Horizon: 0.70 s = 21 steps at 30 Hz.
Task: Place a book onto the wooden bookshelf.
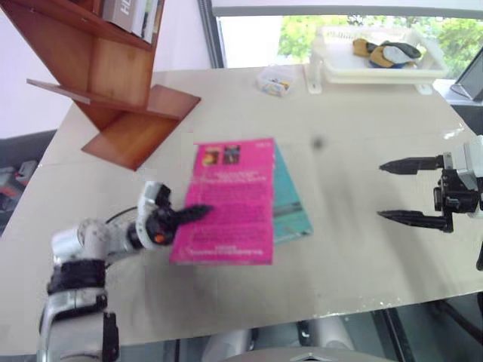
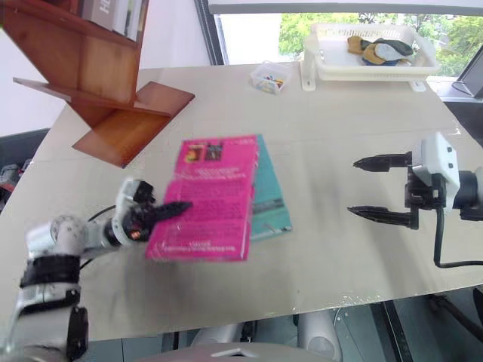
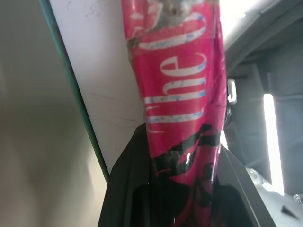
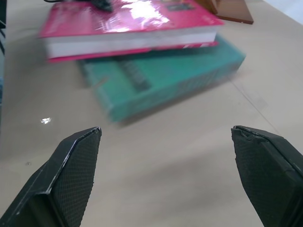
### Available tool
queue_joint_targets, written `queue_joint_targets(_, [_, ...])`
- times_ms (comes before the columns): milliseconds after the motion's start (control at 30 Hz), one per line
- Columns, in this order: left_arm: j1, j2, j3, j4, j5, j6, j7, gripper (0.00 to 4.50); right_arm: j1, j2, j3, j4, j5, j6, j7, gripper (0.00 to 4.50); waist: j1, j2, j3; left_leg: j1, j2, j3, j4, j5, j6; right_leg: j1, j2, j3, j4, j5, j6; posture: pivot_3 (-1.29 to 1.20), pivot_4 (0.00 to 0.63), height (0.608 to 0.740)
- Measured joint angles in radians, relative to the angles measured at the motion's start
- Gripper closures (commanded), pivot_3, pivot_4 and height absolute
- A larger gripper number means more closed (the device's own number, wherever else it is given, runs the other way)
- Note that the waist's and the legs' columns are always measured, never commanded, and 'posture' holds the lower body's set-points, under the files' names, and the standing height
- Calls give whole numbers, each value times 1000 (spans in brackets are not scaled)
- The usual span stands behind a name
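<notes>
Next, my left gripper opens, takes hold again of only the pink book's spine (image 3: 177,87) and lifts the pink book clear, because the teal book's pages (image 3: 97,78) lie close under that spine.
The bright pink book (image 1: 230,200) lies in the middle of the table, overlapping a thinner teal book (image 1: 292,205). My left gripper (image 1: 190,214) is shut on the pink book's left edge, one black finger across the cover. In the left wrist view the pink cover (image 3: 176,71) runs up between my dark fingers (image 3: 127,189). The wooden bookshelf (image 1: 98,72) stands at the far left corner, apart from the book. My right gripper (image 1: 400,191) hovers open over the table's right side, pointing at the two books (image 4: 128,28), with nothing between its fingers.
A few upright white-spined books (image 1: 134,15) stand on the shelf. A white tray (image 1: 377,73) holding cloth items sits at the back right, with a small clear box (image 1: 275,80) beside it. Bare tabletop lies between the books and my right gripper.
</notes>
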Motion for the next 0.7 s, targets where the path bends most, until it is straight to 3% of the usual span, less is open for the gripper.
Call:
queue_joint_targets(67, [24, -25, 69, -66, -25, -7, 78, 3925, 0, 0, 4, 4, -2, -6, 1, 0, 2, 0, 0, 1, 0, 0, 0, 0, -1, 1, 0, 0, 1, 0, 0, 0, 150, 740])
queue_joint_targets(167, [47, -50, 96, -124, -47, -43, 143, 2461, -1, 0, 10, 18, -5, -8, 2, 0, 3, 0, 0, 4, 0, 0, 0, 0, -1, 3, 0, 0, 0, 0, 0, 0, 150, 740])
queue_joint_targets(267, [53, -56, 103, -130, -62, -39, 187, 1311, -2, 0, 13, 20, -10, -20, 4, 0, 3, 0, 0, 4, 0, 0, 0, 0, -1, 3, 0, 0, 0, 0, 0, 0, 150, 740])
queue_joint_targets(700, [3, 46, 44, 19, -78, -100, 186, 1311, 22, 1, 13, 16, -14, -23, -6, 0, 3, 0, 0, 4, 0, 0, -1, 0, -1, 3, 0, 0, -1, 0, 0, 0, 150, 740])
